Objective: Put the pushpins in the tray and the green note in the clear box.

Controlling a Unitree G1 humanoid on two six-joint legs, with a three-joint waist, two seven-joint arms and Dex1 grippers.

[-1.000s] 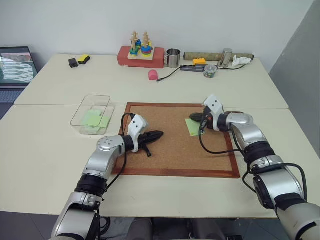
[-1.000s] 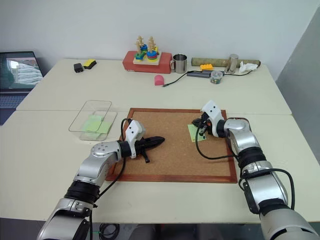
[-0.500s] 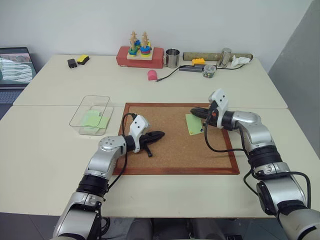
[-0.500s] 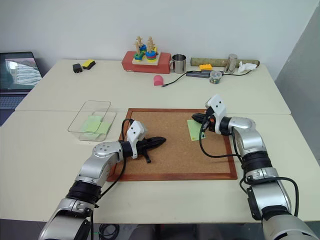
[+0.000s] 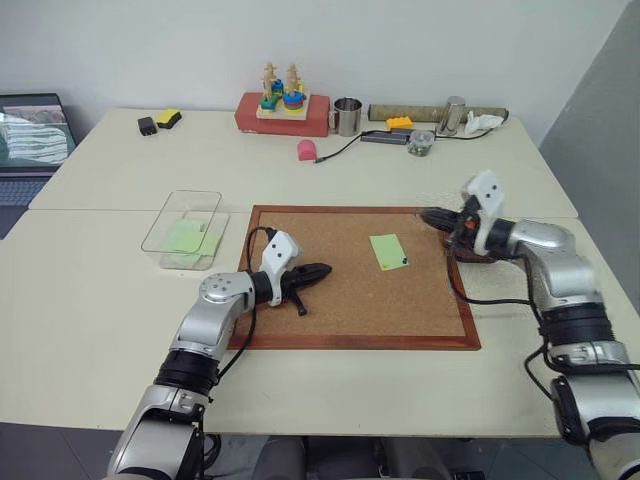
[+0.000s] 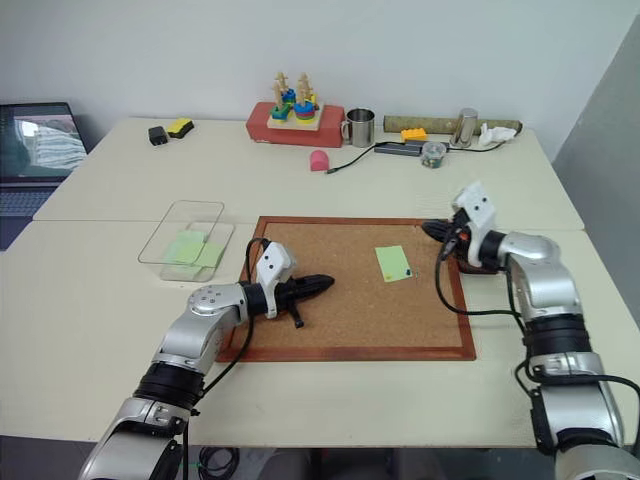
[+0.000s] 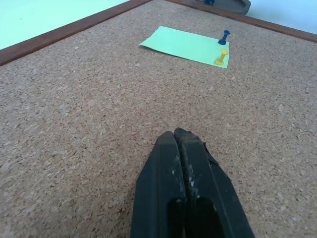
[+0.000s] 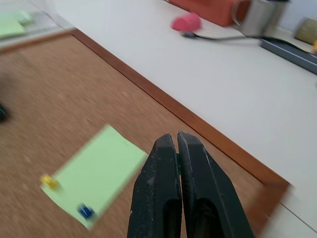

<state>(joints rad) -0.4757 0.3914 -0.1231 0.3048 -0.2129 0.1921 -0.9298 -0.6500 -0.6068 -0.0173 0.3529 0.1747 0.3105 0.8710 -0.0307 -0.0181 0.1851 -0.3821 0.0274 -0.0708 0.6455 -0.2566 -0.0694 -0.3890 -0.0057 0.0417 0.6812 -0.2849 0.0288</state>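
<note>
The green pushpin (image 8: 178, 162) is held in my right gripper's fingers beside the tray, so I keep going past the corkboard until the pushpin is over the tray, then let go.
The green note (image 5: 389, 251) lies flat on the corkboard (image 5: 350, 343). Two pushpins stand at one of its edges, one blue (image 7: 224, 36) and one yellow (image 7: 221, 58). My right gripper (image 5: 428, 214) is shut with a green pushpin between its fingers. It hovers over the board's right edge, to the right of the note and apart from it. The reddish-brown tray (image 7: 233, 5) sits just beyond that edge, mostly hidden under my right hand. My left gripper (image 5: 318, 269) is shut and low over the board's left part. The clear box (image 5: 185, 228) stands left of the board with green slips inside.
Along the table's far edge are a red block with a stacking toy (image 5: 282, 110), a metal mug (image 5: 346, 116), a pink object (image 5: 306, 150) with a cable, and small clutter. A laptop (image 5: 30, 130) sits at the far left.
My right gripper has swung right and slightly up, off the green note to the board's right edge. The note and its pins stayed put. The left arm has not moved.
</note>
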